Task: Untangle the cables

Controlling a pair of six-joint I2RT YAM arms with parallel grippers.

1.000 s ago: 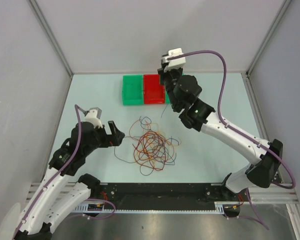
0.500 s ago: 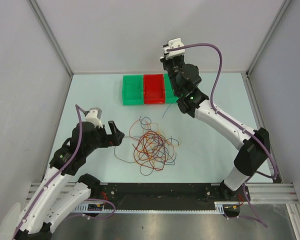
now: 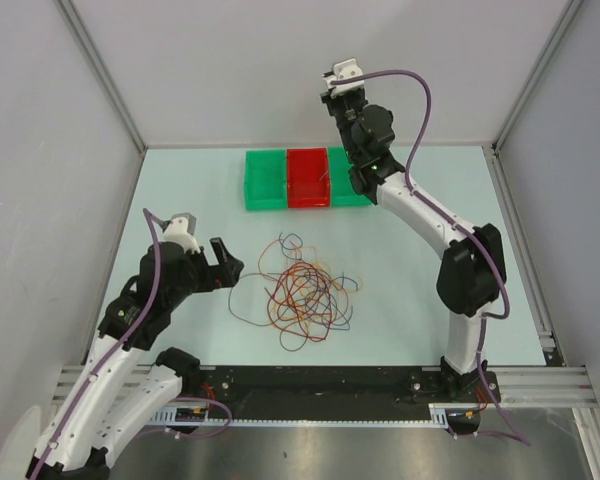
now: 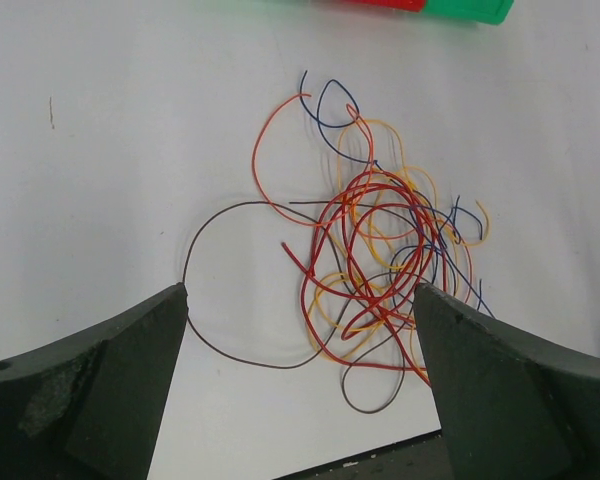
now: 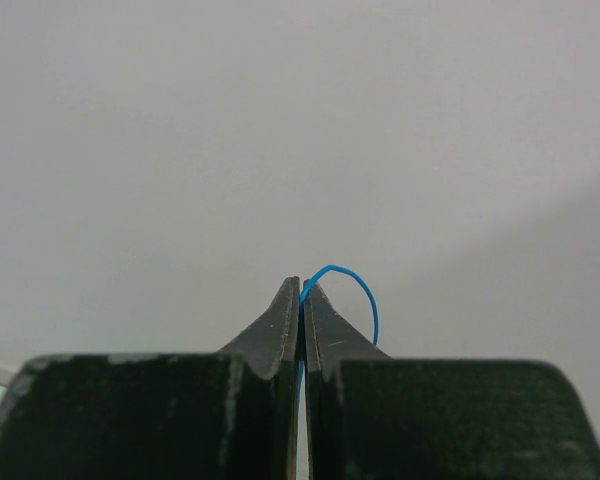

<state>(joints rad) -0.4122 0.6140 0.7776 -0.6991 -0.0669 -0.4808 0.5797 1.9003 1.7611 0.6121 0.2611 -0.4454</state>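
The blue cable (image 5: 352, 275) is held high by my right gripper in front of the rear wall, clear of the tangle, so I should lower it into the green bin (image 3: 340, 189) below.
The cables (image 3: 305, 292) lie as a loose tangle of red, orange, yellow, blue and brown loops at mid-table. In the left wrist view the cables (image 4: 380, 250) spread just ahead of my fingers, and a brown loop curves out to the left. My left gripper (image 3: 228, 268) hovers left of the tangle. The left gripper (image 4: 300, 295) is open wide with nothing between its fingers. My right gripper (image 3: 332, 98) is raised high at the back, facing the rear wall. The right gripper (image 5: 302, 285) is shut on a thin blue cable (image 5: 365, 285) that arcs out over its tips.
A green bin (image 3: 265, 180), a red bin (image 3: 308, 178) and another green bin (image 3: 342, 188) stand in a row at the back of the table. Grey walls close in the back and both sides. The black rail runs along the near edge.
My right arm has swung back toward the rear wall, carrying the blue cable. The left gripper has shifted slightly left and stayed open.
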